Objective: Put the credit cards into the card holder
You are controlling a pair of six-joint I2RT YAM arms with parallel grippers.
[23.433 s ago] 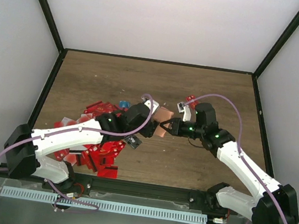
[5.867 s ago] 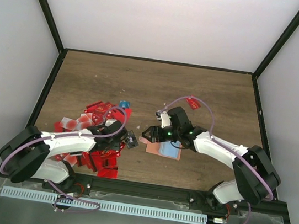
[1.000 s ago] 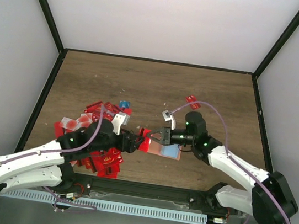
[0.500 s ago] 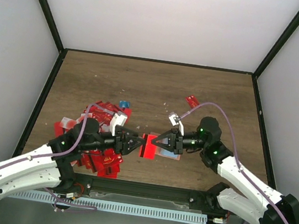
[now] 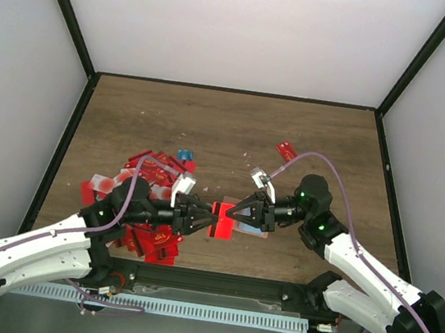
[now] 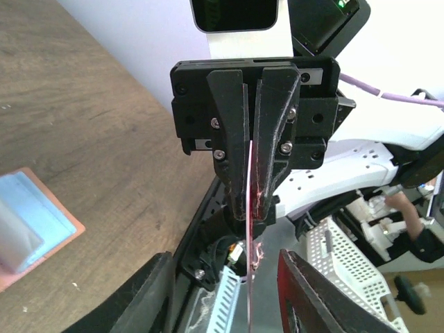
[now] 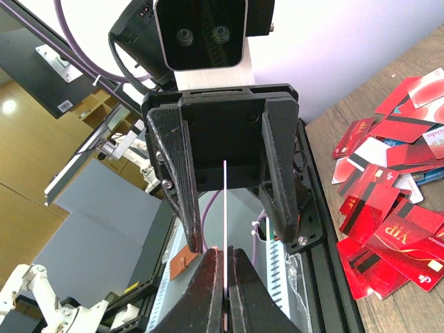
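Note:
The robot's right gripper is holding the red card [image 5: 224, 222], so next the left gripper takes the card's striped end, which will free the right gripper to steady the loose card holder's edge [image 5: 266, 235].
A red credit card [image 5: 221, 220] hangs in the air between my two grippers, which face each other. My right gripper [image 5: 234, 214] is shut on its edge; the card shows edge-on in the right wrist view [image 7: 225, 208] between the closed fingertips [image 7: 208, 277]. My left gripper [image 5: 204, 216] is open, its fingers [image 6: 156, 291] spread either side of the card [image 6: 248, 229] without touching it. The card holder [image 5: 253, 229] lies open on the table below the right gripper, its light blue inside up, and shows in the left wrist view [image 6: 31, 229]. Many red cards [image 5: 150, 206] lie piled at the left.
The pile also shows in the right wrist view [image 7: 395, 201]. One lone red card [image 5: 287, 151] lies farther back on the right. A small blue item [image 5: 183, 154] sits behind the pile. The table's black front rail [image 5: 214, 281] runs just below the grippers.
One second ago the left gripper carried the red card toward the open right gripper. Now the right gripper has closed on the card and the left gripper's fingers stand apart from it.

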